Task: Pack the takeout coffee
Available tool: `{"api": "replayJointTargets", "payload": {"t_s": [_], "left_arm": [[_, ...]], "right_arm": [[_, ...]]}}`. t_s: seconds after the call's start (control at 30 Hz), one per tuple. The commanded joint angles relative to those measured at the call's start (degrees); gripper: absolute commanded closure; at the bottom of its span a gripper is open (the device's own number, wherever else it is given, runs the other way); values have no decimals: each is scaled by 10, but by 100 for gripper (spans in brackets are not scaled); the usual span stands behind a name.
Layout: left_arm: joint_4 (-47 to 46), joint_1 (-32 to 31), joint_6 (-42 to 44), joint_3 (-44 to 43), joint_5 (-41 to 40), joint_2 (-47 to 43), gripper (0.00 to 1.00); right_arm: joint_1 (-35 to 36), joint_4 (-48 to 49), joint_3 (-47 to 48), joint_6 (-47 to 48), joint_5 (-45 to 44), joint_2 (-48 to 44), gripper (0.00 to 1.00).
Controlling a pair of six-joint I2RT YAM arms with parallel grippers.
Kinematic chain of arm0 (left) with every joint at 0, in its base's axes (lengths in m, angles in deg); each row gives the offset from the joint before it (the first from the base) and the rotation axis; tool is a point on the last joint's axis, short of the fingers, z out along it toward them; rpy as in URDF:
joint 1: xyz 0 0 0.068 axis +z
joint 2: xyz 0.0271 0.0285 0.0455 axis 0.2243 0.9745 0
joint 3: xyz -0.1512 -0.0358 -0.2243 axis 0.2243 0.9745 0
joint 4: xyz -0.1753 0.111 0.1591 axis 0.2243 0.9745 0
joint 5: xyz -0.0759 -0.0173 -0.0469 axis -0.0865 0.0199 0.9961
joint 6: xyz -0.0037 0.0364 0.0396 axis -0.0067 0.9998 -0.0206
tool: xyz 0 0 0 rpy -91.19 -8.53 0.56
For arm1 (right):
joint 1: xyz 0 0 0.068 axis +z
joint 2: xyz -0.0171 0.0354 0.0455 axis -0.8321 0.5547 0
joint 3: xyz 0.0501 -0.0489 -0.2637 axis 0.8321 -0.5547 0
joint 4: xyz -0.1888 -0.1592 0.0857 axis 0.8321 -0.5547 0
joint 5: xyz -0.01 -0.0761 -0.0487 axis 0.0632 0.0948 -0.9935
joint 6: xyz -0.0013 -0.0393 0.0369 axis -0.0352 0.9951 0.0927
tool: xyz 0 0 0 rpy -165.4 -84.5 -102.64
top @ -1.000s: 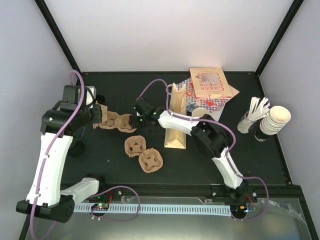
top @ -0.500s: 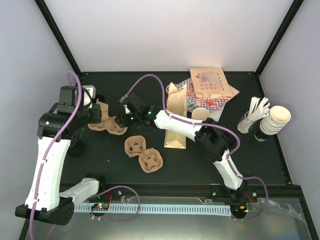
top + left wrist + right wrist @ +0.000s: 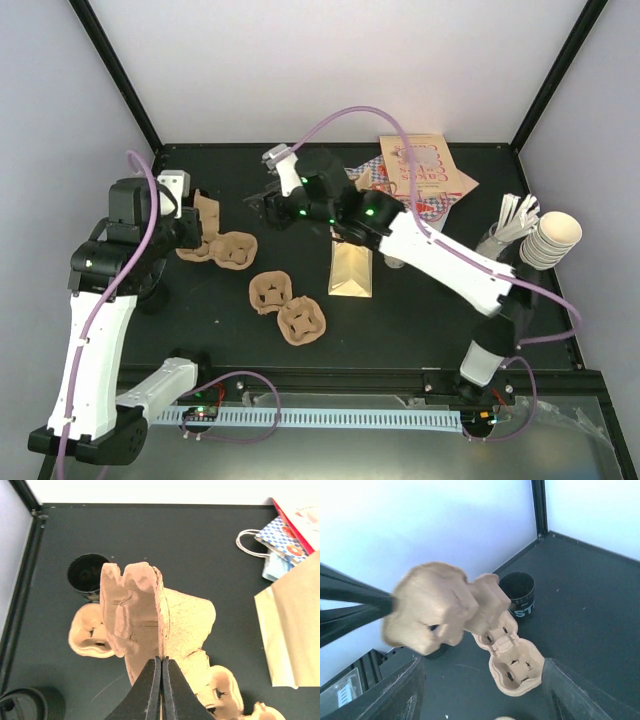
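My left gripper should keep carrying the upright cup carrier (image 3: 207, 214) to the spot (image 3: 308, 252) beside the tan paper bag until the carrier rests flat, because that spot is open for it.
My left gripper (image 3: 162, 664) is shut on the edge of a brown cup carrier (image 3: 142, 605) and holds it upright above a second carrier (image 3: 86, 636) lying on the table. From above, the left gripper (image 3: 196, 226) is at the left with that carrier (image 3: 207, 212). My right gripper (image 3: 262, 204) hovers open behind the lying carrier (image 3: 232, 250), with nothing between its fingers (image 3: 395, 692). It looks down on that carrier (image 3: 512, 665). Of the takeout coffee only a round black lid (image 3: 31, 705) shows, at the near left. The tan paper bag (image 3: 351, 268) stands open at centre.
An open black cup (image 3: 89, 575) stands behind the carriers. One more carrier (image 3: 270, 290) (image 3: 302, 322) lies near the front. Printed bags (image 3: 420, 175) lie at the back right. Stacked cream cups (image 3: 550, 238) and a holder of sticks (image 3: 505, 235) stand at the right.
My right arm has risen and swung back from the carriers, its jaws widening a little. My left gripper has raised its carrier slightly and kept its grip.
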Motion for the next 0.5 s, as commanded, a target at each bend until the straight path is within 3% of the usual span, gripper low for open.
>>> {"api": "replayJointTargets", "payload": {"t_s": [0.0, 0.17, 0.47], "left_arm": [[-62, 0, 19, 20, 69, -9, 98], [-106, -22, 18, 35, 121, 5, 99], [-145, -119, 30, 43, 104, 32, 98]], "right_arm": [[2, -43, -31, 65, -2, -86, 33], [1, -78, -71, 100, -25, -177, 32], [1, -128, -183, 115, -49, -326, 31]]}}
